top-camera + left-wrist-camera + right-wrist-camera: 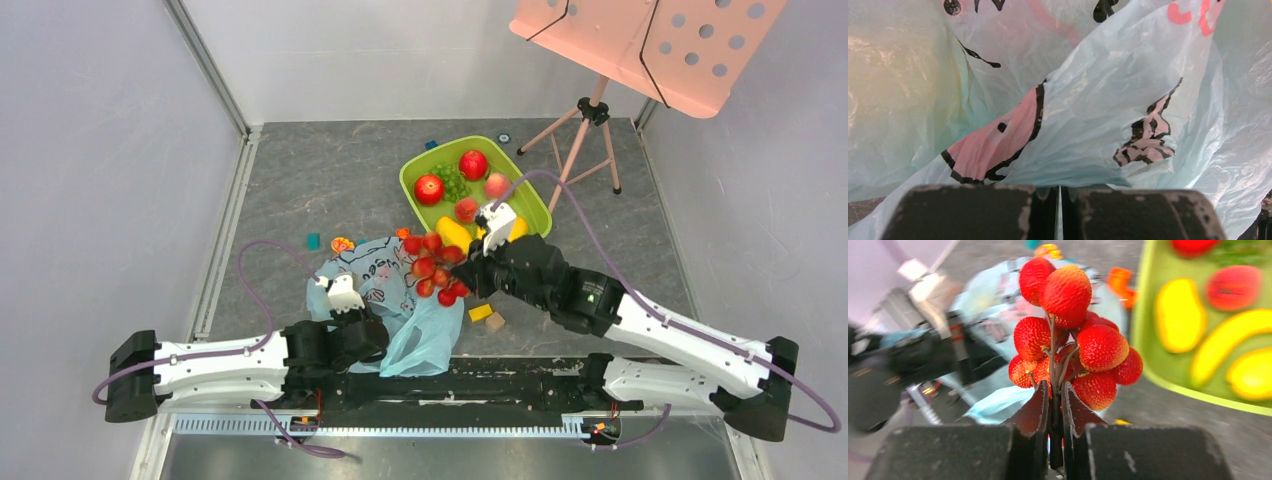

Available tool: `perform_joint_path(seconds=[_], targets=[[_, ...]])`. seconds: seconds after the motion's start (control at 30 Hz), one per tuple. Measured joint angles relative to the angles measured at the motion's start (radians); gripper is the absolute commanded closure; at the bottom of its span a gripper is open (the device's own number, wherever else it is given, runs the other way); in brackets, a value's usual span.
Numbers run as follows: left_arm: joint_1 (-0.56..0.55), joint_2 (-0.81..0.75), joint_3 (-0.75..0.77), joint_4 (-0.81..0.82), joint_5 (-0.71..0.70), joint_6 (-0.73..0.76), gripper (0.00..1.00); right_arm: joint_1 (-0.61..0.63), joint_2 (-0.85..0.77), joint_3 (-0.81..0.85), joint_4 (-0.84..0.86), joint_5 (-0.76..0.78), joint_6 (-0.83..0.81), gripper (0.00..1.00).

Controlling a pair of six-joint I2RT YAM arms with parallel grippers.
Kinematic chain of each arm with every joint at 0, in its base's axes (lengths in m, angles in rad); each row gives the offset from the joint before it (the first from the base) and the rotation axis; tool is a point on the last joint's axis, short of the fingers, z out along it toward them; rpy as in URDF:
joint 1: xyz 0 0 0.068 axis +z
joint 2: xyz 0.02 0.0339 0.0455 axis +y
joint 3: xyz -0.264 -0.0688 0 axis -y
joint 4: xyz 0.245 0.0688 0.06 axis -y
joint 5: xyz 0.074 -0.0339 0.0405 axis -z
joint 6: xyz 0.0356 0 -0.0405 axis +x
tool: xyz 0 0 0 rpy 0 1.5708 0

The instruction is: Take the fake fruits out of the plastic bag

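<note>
My right gripper is holding the red bunch [430, 268] clear of the plastic bag. It should keep moving toward the green tray and let go of the bunch over the tray's middle [460, 210].
The light-blue plastic bag [400, 300] with pink and dark prints lies crumpled at the table's near middle. My left gripper [352, 312] is shut on the bag's thin film [1088, 125], which fills the left wrist view. My right gripper [470, 275] is shut on the stem of a bunch of red strawberry-like fruits [435, 268], held up over the bag's right edge. The bunch [1073, 340] stands above the closed jaws in the right wrist view. Yellow fruits [453, 233] lie at the green tray's near end.
The green tray [528, 195] at the back middle holds red fruits [473, 164], green grapes [452, 183] and yellow pieces. Small blocks [481, 313] lie on the table by my right arm. A pink stand on a tripod [592, 110] is at the back right.
</note>
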Motion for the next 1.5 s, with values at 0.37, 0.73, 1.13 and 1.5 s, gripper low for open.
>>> perform_joint_path(seconds=[0.37,0.73,1.13,1.5], targets=[[0.0,-0.014,0.0,0.0,0.002,0.0,0.98,-0.288,0.207,0.099,-0.036,0.108,-0.142,1.0],[0.0,-0.018,-0.001,0.004,0.009,0.006,0.98,-0.467,0.416,0.154,0.034,0.121,-0.227,1.0],[0.0,0.007,-0.001,0.028,0.033,0.037,0.98,-0.554,0.658,0.351,0.163,0.011,-0.262,1.0],[0.0,-0.019,-0.02,0.031,0.035,0.037,0.98,-0.589,0.771,0.366,0.278,-0.083,-0.276,0.77]])
